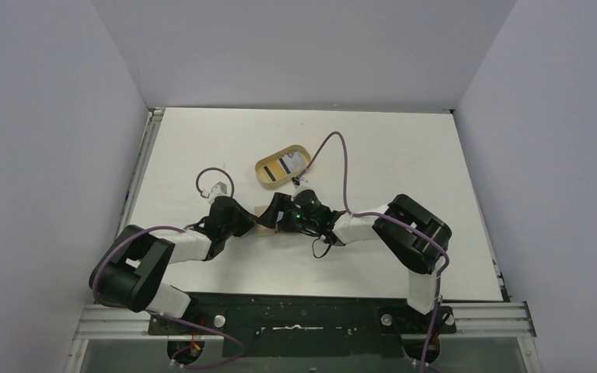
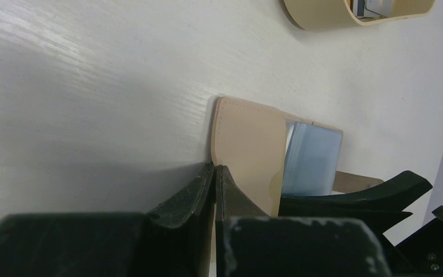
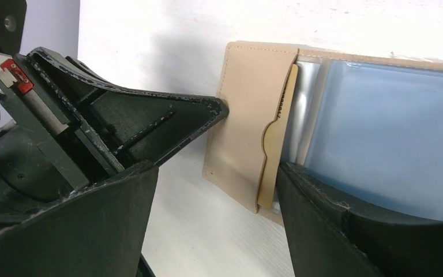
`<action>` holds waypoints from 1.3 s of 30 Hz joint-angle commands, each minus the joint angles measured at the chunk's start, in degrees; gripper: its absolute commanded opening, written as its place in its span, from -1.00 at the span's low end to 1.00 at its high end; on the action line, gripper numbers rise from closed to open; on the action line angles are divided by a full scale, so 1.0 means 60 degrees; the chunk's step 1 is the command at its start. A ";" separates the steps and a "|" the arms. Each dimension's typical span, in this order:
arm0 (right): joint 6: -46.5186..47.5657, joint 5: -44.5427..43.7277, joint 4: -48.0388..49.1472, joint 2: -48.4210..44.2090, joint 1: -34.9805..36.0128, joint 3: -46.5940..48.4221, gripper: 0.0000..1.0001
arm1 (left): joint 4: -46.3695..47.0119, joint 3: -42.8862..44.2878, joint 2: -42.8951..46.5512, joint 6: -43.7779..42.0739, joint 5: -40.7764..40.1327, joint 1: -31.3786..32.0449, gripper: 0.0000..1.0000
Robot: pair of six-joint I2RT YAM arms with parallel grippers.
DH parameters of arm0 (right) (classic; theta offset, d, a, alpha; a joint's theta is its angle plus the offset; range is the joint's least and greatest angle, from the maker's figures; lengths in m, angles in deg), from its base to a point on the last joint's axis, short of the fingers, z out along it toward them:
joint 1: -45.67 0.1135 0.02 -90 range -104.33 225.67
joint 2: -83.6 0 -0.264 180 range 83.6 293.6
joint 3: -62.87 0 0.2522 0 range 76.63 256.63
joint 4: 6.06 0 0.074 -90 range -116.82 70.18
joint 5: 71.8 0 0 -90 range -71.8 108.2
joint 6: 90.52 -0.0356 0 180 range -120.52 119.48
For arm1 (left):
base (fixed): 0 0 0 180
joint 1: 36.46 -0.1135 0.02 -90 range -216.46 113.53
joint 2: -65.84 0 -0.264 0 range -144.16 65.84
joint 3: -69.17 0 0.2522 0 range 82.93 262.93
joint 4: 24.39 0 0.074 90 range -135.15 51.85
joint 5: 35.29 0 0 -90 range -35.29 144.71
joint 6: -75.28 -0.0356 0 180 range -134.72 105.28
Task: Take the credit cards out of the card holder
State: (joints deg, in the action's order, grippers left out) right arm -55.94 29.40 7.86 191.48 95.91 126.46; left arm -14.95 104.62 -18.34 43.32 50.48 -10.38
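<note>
One finger of my right gripper is behind the card's exposed edge (image 3: 281, 124). The gripper should keep pushing toward the card holder's flap (image 3: 245, 135) until the tan card stands up, then close on it.
The card holder (image 1: 265, 218) lies open on the table between my two grippers, tan outside and light blue inside (image 3: 380, 133). A thin tan card edge (image 3: 277, 144) stands in its pocket. My left gripper (image 2: 214, 168) is shut, its tips on the holder's tan flap edge (image 2: 245, 144); it also shows in the right wrist view (image 3: 150, 121). My right gripper (image 3: 213, 173) is open, its jaws straddling the pocket side, one finger (image 3: 334, 225) over the blue inside. Whitish credit cards with a black stripe (image 1: 286, 164) lie in the oval tray.
The oval tan wooden tray (image 1: 262, 169) stands just behind the card holder; its rim shows at the top of the left wrist view (image 2: 323, 20). White walls close the table on the left, back and right. Purple cables loop above both wrists.
</note>
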 commanded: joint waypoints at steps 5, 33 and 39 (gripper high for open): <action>-0.1287 0.1405 0.1925 0.0471 -0.0055 0.0426 0.53 | -0.1948 -0.0488 -0.0386 -0.0300 0.0119 0.0032 -1.00; -0.3893 0.2423 0.4122 0.1533 -0.0558 0.0809 0.39 | -0.3074 -0.0608 0.1739 -0.0751 0.0020 0.0018 -1.00; -0.4299 0.2374 0.4924 0.1230 -0.0822 0.0302 0.17 | -0.3202 -0.0711 0.1841 -0.0796 -0.0028 0.0018 -1.00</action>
State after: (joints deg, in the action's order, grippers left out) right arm -78.82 44.40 25.28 202.65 92.83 128.90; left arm -27.41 102.15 -7.54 41.00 49.21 -10.62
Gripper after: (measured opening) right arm 0.623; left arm 0.007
